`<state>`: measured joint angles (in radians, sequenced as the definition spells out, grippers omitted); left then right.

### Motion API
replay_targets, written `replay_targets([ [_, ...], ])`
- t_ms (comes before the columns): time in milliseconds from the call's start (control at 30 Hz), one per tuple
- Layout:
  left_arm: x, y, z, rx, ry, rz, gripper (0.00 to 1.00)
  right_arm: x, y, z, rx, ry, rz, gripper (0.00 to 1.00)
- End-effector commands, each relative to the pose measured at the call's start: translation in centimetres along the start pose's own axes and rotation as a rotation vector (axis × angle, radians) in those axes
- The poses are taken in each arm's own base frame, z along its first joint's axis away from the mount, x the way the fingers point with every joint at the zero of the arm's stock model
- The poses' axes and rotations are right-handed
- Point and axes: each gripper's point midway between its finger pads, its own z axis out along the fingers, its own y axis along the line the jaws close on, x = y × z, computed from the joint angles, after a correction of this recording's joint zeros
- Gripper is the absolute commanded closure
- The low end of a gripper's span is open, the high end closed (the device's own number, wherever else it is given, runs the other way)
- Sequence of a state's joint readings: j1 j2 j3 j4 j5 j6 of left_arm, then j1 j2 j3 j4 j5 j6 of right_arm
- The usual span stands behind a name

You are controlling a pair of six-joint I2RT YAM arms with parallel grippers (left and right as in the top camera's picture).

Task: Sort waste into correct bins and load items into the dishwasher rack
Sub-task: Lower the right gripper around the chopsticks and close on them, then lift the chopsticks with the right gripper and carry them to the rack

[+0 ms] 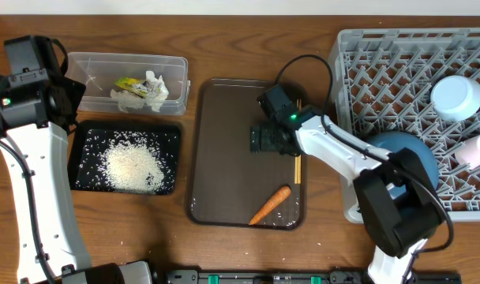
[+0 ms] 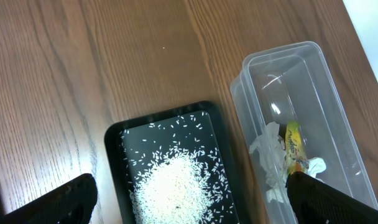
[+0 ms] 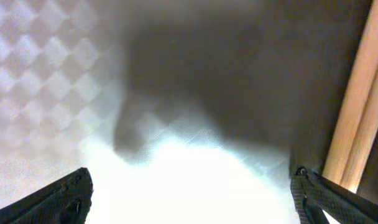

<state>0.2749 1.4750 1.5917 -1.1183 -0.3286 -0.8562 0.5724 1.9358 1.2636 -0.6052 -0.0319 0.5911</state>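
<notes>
The wooden chopsticks (image 3: 358,107) lie side by side outside my right gripper's open fingers, so I should shift over toward the tray's edge and take a single chopstick (image 1: 296,170).
My right gripper (image 1: 265,139) is low over the brown serving tray (image 1: 216,158), open and empty, with the wooden chopsticks (image 1: 298,158) just to its right; they show at the right edge of the right wrist view (image 3: 357,124). The orange carrot (image 1: 270,205) lies near the tray's front edge. The clear tub (image 1: 90,67) holds crumpled white paper (image 1: 145,93) and the yellow-green wrapper (image 1: 129,84). The black tray (image 1: 86,158) holds white rice (image 1: 133,167). My left gripper (image 2: 189,205) is open above the black tray (image 2: 114,162) and tub (image 2: 282,87). The grey rack (image 1: 382,71) holds the blue dish (image 1: 406,154) and white cup (image 1: 457,96).
A pale pinkish piece (image 1: 478,150) sits in the rack at the far right. Bare wooden table (image 1: 224,39) lies behind the tub and serving tray. The right arm's cable arcs over the serving tray's back right corner.
</notes>
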Motion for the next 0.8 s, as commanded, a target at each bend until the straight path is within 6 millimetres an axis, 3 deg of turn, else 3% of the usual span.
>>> replay_targets([
  [0, -0.2, 0.4, 0.2, -0.021, -0.012, 0.012, 0.0, -1.9, 1.2, -3.1, -0.053, -0.065, -0.02, 0.01],
  [200, -0.2, 0.4, 0.2, -0.021, -0.012, 0.012, 0.01, -1.6, -1.3, -2.3, 0.047, -0.052, -0.001, 0.01],
  [500, -0.2, 0.4, 0.2, -0.021, -0.012, 0.012, 0.01, -0.9, -2.6, 0.2, 0.107, -0.011, 0.008, 0.01],
  [767, -0.2, 0.4, 0.2, -0.021, -0.012, 0.012, 0.01, -0.9, -2.7, 0.5, 0.109, -0.008, 0.008, 0.01],
])
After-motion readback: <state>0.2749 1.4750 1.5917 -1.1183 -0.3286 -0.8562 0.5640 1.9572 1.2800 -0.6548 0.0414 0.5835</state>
